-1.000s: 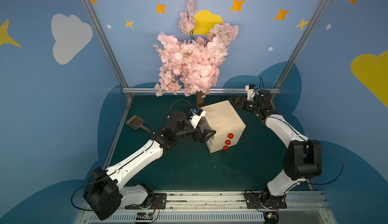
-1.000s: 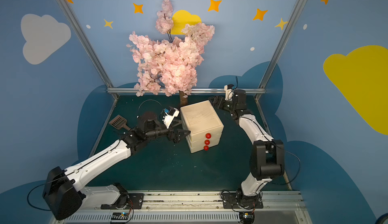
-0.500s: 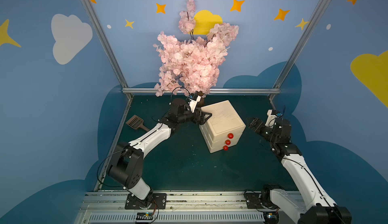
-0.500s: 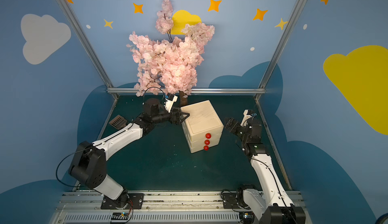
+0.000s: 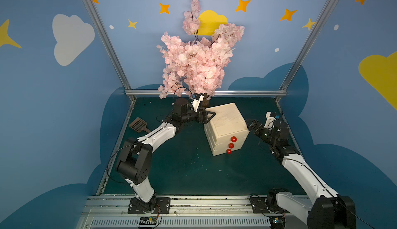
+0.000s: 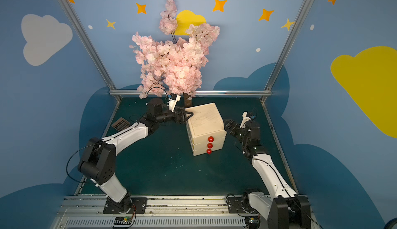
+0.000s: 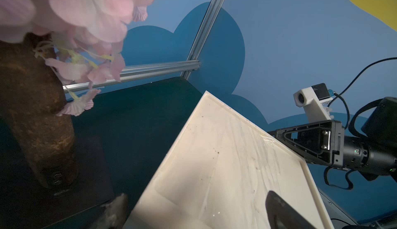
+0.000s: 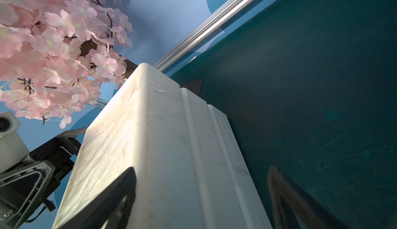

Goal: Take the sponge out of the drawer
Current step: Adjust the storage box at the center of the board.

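The red knobs (image 5: 231,145) point to the front at an angle, so next my left gripper pulls the cabinet's back corner (image 5: 207,108) toward me to turn the knobs to my right gripper.
The drawer is one of three shut drawers with red knobs (image 5: 231,145) in a cream cabinet (image 5: 225,118) (image 6: 204,118) mid-table. The sponge is hidden. My left gripper (image 5: 209,115) (image 6: 188,115) is open at the cabinet's back-left top corner. In the left wrist view the left gripper (image 7: 196,206) has one finger over the cabinet top (image 7: 225,163) and one beside it. My right gripper (image 5: 250,126) (image 6: 227,124) is open at the cabinet's right upper edge. In the right wrist view the right gripper (image 8: 199,185) straddles that edge of the cabinet (image 8: 161,142).
A pink blossom tree (image 5: 197,62) stands behind the cabinet, with its brown trunk (image 7: 36,114) close to my left gripper. A brown slotted scoop (image 5: 139,124) lies by the left wall. Metal frame rails (image 5: 206,92) edge the dark green table (image 5: 189,170).
My left gripper rose from the cabinet's left side to its back-left top corner. My right gripper came from behind the cabinet round to its right edge and closed in on it.
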Available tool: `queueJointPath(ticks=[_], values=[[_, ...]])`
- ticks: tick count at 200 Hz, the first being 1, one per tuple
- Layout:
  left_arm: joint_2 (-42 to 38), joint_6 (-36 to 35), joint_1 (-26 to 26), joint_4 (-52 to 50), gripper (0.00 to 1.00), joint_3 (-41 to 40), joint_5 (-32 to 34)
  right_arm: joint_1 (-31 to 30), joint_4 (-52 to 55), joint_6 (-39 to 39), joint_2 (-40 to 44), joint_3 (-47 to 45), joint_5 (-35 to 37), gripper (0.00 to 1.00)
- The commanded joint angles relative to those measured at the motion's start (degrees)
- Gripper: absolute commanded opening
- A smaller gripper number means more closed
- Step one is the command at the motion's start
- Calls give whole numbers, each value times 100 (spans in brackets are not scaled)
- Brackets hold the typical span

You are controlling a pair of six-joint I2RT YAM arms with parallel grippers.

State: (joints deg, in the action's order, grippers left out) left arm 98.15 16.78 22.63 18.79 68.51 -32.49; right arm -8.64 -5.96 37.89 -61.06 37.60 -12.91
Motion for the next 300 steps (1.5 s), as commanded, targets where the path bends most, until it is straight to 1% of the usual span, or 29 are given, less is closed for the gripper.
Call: queueJointPath(ticks=[1, 22, 52, 84, 102, 115, 134, 142, 145, 158, 182, 201, 215, 241, 275, 300], values=[[49, 105, -136, 210, 99, 119, -134, -85, 204, -17, 144, 63, -2, 95], [348, 291, -162, 348, 99, 320, -395, -97, 190, 107, 225, -25, 22, 95], [591, 527, -149, 606, 99, 453, -700, -256, -330, 433, 235, -357, 185, 95], [620, 684, -112, 870, 99, 318, -913, -582, -470, 465, 81, -290, 609, 95], [564, 768, -90, 947, 99, 214, -1078, -689, -611, 491, -85, -202, 696, 95], [469, 835, -49, 1025, 98, 72, -1192, -741, -753, 492, -260, -123, 664, 95], [206, 808, 77, 1063, 98, -217, -1155, -792, -983, 440, -615, 59, 472, 95], [69, 769, 137, 1033, 98, -368, -1084, -825, -1111, 436, -791, 62, 355, 95], [20, 741, 163, 1012, 98, -422, -1043, -834, -1150, 432, -865, 227, 311, 95], [-237, 654, 265, 916, 98, -655, -900, -870, -1329, 419, -1159, 391, 165, 95], [-671, 712, 392, 980, 98, -1220, -685, -878, -1552, 288, -1661, 765, -66, 94], [-1063, 687, 467, 918, 98, -1646, -328, -892, -1674, 226, -2119, 1191, -331, 95], [-1344, 661, 495, 814, 98, -1894, -113, -910, -1871, 250, -2570, 1532, -615, 95], [-1744, 495, 578, 449, 98, -2137, 358, -967, -2163, 448, -3483, 2304, -925, 94], [-1795, 461, 553, 220, 99, -2263, 913, -1212, -2395, 816, -4558, 3197, -1064, 95], [-1610, 496, 517, 225, 99, -2181, 1067, -1319, -2596, 975, -4758, 3281, -874, 95]])
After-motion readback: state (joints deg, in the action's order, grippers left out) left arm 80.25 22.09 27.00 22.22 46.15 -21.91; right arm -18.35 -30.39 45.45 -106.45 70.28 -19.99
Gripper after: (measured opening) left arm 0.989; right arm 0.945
